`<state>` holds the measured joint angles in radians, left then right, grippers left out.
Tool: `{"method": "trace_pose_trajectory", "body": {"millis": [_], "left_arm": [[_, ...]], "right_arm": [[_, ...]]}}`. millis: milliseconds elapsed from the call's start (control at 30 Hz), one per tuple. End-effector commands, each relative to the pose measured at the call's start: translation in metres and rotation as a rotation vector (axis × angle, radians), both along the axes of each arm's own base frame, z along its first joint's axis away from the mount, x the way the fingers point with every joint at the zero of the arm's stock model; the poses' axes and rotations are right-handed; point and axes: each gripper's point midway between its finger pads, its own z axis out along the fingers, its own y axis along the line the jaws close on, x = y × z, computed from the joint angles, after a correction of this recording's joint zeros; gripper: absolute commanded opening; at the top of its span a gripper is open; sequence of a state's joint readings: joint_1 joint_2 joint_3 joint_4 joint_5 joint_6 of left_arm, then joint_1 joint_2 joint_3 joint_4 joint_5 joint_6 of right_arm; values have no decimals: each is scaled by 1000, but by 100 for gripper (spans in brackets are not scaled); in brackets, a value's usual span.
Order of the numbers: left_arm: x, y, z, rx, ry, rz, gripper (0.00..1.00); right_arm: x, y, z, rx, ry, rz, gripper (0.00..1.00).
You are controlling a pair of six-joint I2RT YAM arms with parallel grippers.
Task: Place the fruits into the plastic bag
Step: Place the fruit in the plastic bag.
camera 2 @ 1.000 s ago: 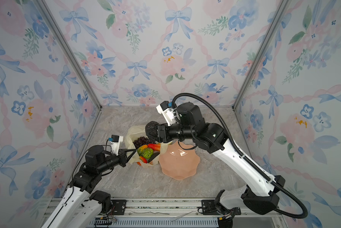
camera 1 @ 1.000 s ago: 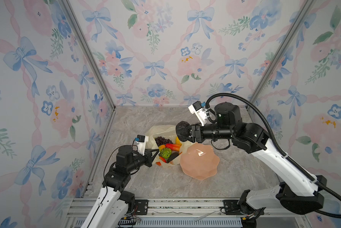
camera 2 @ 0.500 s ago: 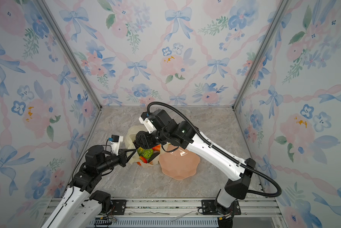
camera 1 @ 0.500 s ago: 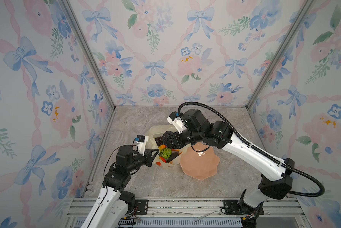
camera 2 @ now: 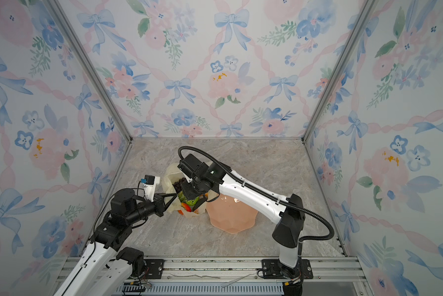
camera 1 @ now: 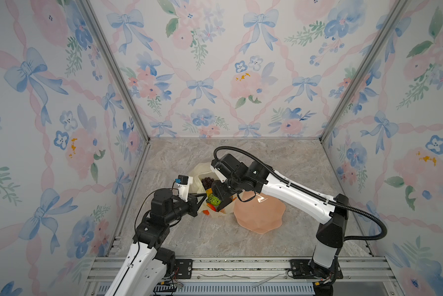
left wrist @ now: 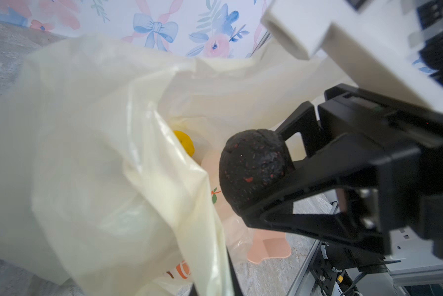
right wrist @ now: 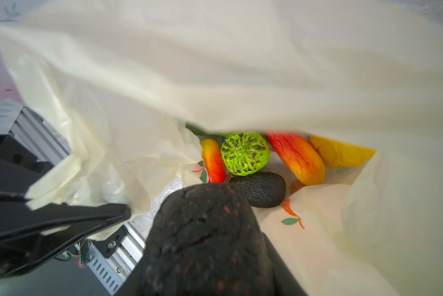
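Note:
My right gripper should keep lowering the dark avocado, which hangs inside the plastic bag's opening, until it reaches the fruits below, and then let go.
The pale-yellow plastic bag lies open on the table. My left gripper is shut on the bag's rim and holds the mouth open. My right gripper is shut on a dark avocado, which hangs just inside the bag's mouth. Inside lie a bumpy green ball, a red-yellow mango, a second mango, a yellow citrus, another avocado and purple grapes.
A pink scalloped dish lies right of the bag, under my right forearm. Flowered walls close in the left, back and right sides. An aluminium rail runs along the front edge.
My right arm has swung down and to the left from above the dish, carrying the avocado into the bag's mouth. The left arm has kept still, holding the bag.

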<state>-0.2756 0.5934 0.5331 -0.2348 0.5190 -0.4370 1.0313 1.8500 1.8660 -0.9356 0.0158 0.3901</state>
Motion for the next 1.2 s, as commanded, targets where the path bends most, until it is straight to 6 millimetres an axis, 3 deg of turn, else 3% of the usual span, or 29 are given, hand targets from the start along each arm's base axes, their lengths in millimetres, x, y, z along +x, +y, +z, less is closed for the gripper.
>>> {"method": "trace_pose_trajectory", "body": {"millis": [0, 267, 667, 1167], "left_arm": [[-1, 0, 3, 14, -28, -5, 0], [-2, 0, 3, 14, -32, -4, 0], [-1, 0, 1, 17, -24, -5, 0], [-1, -1, 0, 18, -17, -10, 0]], "right_arm": [[6, -5, -20, -91, -33, 7, 38], [32, -4, -63, -134, 3, -32, 38], [69, -8, -108, -138, 61, -112, 38], [87, -9, -139, -130, 121, -161, 39]]}}
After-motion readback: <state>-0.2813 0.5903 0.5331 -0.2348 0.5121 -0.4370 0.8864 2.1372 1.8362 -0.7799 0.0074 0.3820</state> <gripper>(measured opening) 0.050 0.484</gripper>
